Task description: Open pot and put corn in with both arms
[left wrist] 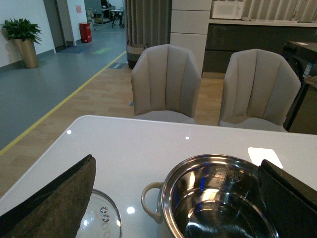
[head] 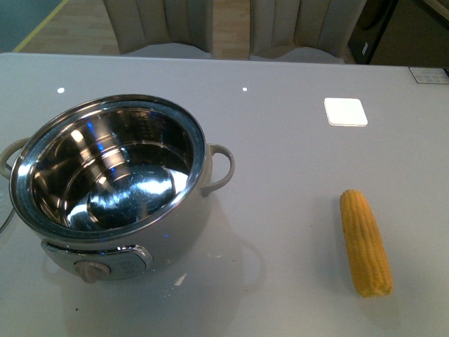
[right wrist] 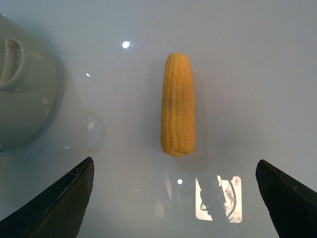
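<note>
The pot's opening (head: 110, 166) is wider than the length of the yellow corn (head: 365, 243). So the corn will lie fully inside when I lower it in.
The cream-white pot (head: 184, 223) stands open at the table's left with its steel inside empty. In the left wrist view its rim (left wrist: 198, 161) lies below my open left gripper (left wrist: 177, 161), and the glass lid (left wrist: 101, 218) rests flat on the table beside the pot's loop handle (left wrist: 148, 198). The yellow corn (head: 365, 242) lies on the table to the right of the pot. In the right wrist view the corn (right wrist: 178, 104) lies just ahead of my right gripper (right wrist: 174, 162), which is open and holds nothing. The pot's wall (right wrist: 25, 99) shows to one side. Neither arm appears in the front view.
The grey-white table (head: 280, 175) reflects a bright ceiling light (head: 345, 111). Two beige chairs (left wrist: 166, 82) (left wrist: 257, 89) stand behind its far edge. A small label (head: 428, 74) sits at the far right corner.
</note>
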Robot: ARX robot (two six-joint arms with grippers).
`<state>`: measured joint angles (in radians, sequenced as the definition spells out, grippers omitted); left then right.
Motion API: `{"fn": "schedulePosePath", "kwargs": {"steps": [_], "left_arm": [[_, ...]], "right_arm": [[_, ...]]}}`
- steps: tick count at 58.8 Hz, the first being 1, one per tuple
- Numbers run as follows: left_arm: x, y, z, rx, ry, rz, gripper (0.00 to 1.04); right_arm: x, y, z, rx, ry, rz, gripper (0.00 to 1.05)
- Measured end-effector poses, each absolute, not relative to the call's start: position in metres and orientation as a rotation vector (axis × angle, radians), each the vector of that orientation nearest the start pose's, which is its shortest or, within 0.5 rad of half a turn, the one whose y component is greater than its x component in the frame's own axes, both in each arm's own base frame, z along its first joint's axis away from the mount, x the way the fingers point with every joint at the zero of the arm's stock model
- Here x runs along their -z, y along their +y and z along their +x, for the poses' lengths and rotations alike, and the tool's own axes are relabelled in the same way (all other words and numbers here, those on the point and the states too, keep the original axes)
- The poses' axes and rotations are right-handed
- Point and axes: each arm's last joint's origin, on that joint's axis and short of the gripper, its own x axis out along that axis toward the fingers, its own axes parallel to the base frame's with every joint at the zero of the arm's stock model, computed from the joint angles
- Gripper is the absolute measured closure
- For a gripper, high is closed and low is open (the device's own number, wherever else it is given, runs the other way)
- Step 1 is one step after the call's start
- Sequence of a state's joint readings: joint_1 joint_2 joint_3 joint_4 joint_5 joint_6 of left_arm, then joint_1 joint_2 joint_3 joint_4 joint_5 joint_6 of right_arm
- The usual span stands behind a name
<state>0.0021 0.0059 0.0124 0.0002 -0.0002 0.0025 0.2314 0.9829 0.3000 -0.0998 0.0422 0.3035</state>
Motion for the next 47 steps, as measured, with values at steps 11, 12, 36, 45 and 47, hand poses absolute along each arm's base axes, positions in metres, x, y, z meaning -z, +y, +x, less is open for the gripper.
{"fn": "schedulePosePath", "kwargs": {"steps": [11,12,36,45,47], "left_arm": [[-0.167,0.000,0.097,-0.002,-0.007,0.002,0.07],[-0.167,0.000,0.097,-0.002,-0.007,0.002,0.07],[-0.167,0.000,0.097,-0.002,-0.007,0.002,0.07],[-0.167,0.000,0.097,-0.002,-0.007,0.002,0.07],[-0.167,0.000,0.097,-0.002,-0.007,0.002,0.07]], "right_arm": [[-0.111,0.051,0.220,-0.013,0.877,0.124,0.09],[-0.109,0.052,0.222,-0.008,0.885,0.122,0.09],[-0.057,0.069,0.279,0.057,1.031,0.028,0.09],[-0.035,0.071,0.286,0.065,1.077,0.009,0.09],[-0.031,0.070,0.288,0.065,1.082,0.011,0.09]]}}
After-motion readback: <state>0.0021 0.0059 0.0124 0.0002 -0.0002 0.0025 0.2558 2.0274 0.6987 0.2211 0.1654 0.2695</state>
